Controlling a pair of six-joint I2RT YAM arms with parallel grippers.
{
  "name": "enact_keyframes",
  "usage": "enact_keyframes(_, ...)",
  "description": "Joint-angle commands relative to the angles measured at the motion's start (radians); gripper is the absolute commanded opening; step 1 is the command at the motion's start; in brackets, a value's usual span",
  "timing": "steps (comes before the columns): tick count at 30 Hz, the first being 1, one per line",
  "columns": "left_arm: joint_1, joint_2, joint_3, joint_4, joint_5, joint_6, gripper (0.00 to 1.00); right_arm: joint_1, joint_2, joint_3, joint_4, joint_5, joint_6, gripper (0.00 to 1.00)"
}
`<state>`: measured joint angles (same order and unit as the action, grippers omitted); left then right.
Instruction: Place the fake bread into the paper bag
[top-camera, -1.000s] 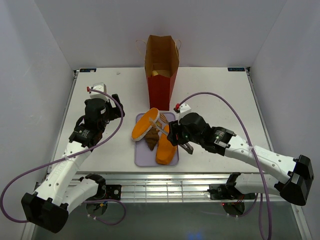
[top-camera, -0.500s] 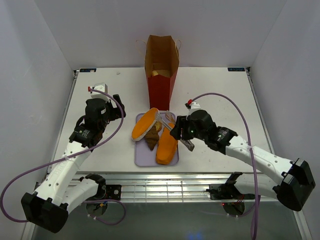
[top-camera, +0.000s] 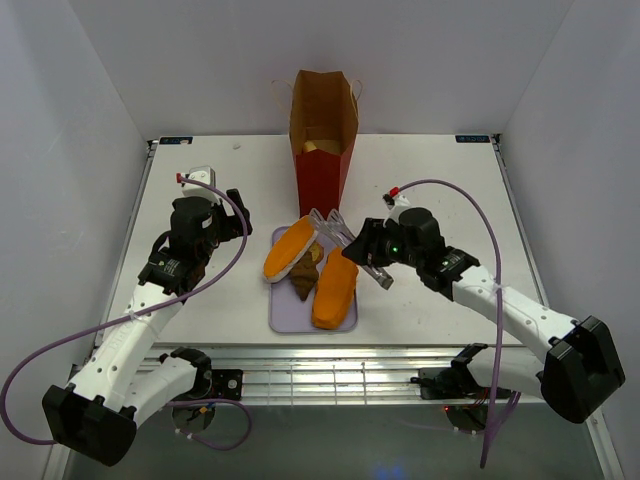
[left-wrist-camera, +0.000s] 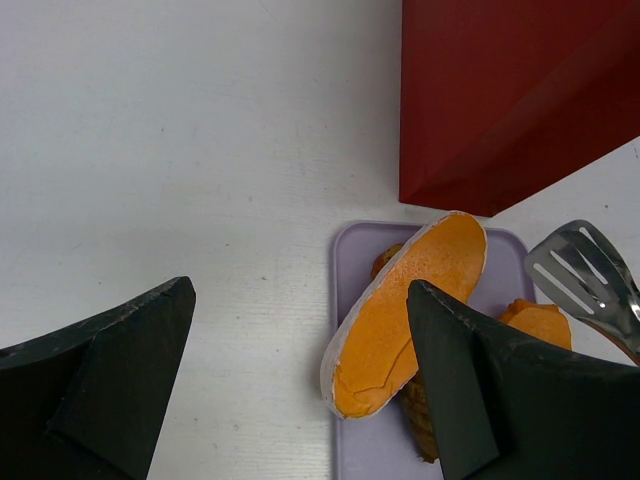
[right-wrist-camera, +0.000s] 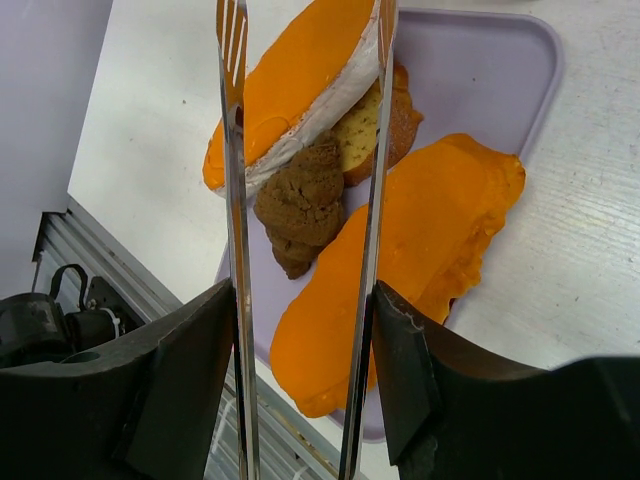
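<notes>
The open tips of the metal tongs are in line across the white-edged orange loaf (top-camera: 287, 251). My right gripper goes on lowering the tips until they are on either side of its far end (top-camera: 302, 229) before it closes.
The paper bag (top-camera: 322, 130) stands upright at the back centre, brown above and red below; its red base shows in the left wrist view (left-wrist-camera: 520, 90). A pale shape lies inside it. On the lavender tray (top-camera: 285, 318) lie an orange loaf (top-camera: 290, 247), a second orange loaf (top-camera: 335, 288) and a brown croissant (top-camera: 305, 274). The right wrist view shows the same pieces (right-wrist-camera: 300, 80) (right-wrist-camera: 400, 280) (right-wrist-camera: 305, 200) and a tan piece (right-wrist-camera: 365, 130). My right gripper (top-camera: 372, 262) is open around metal tongs (right-wrist-camera: 235, 200), whose tips are apart and empty above the tray. My left gripper (top-camera: 228, 215) is open and empty, left of the tray.
White walls close in the table on three sides. A metal grille runs along the near edge (top-camera: 330, 370). Purple cables loop from both arms over the table (top-camera: 440, 195).
My right arm has drawn back to the right and risen, lifting the tongs off the bread toward the bag's base. The bread stays on the tray. The left arm has not moved.
</notes>
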<state>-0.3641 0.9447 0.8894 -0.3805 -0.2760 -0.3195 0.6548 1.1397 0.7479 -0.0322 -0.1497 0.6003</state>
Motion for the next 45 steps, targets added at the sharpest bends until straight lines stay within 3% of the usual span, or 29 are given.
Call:
enact_keyframes(1, -0.006, -0.007, -0.003, 0.022, 0.011, -0.001, 0.98, -0.014, 0.032, -0.009, 0.103, -0.071, 0.013, 0.60)
enact_keyframes(45, -0.006, -0.020, -0.003, 0.022, 0.027, 0.003, 0.98, -0.069, 0.291, 0.061, 0.265, -0.188, 0.047, 0.59)
